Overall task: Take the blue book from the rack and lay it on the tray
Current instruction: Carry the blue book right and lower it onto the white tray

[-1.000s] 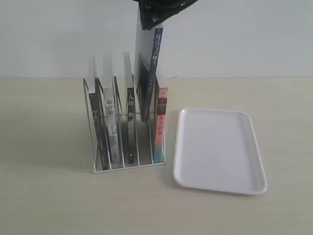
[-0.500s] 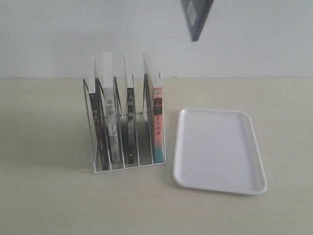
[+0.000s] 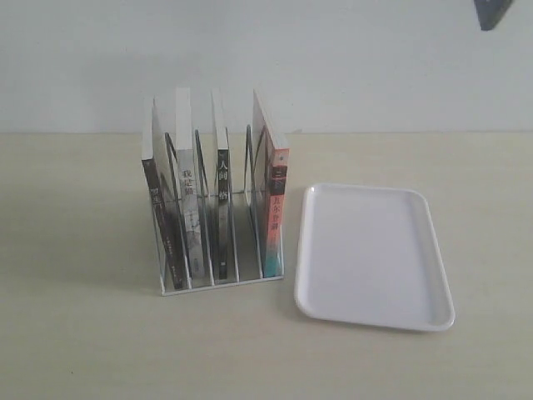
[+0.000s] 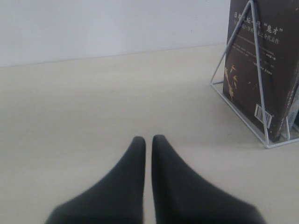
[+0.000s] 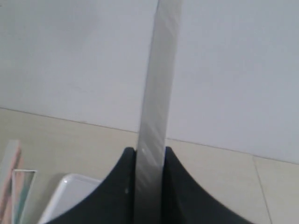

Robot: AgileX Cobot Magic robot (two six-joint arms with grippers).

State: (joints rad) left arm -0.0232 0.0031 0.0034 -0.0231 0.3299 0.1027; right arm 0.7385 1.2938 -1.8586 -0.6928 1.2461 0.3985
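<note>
The blue book is hanging upright and high, to the right of the white tray and short of it. Next, my right gripper swings outward and left, tilts the book toward flat and brings it down into the tray.
A corner of the blue book hangs at the top right edge of the exterior view, high above the table. In the right wrist view I see the blue book edge-on, with my right gripper shut on it. The rack stands left of centre with several books in it and one vacant slot second from the right. The white tray lies flat just right of the rack with nothing on it; the right wrist view shows a corner of the tray. My left gripper is shut on nothing, above bare table beside the rack.
A pink-red-and-teal-spined book fills the slot nearest the tray; the slot next to it is empty, and black- and grey-spined books fill the rest. A dark-covered book faces my left gripper. A pale wall rises behind the table.
The blue book has come fully out of the rack, rising and travelling right until only a corner shows at the top right. The pink-spined book now leans differently.
</note>
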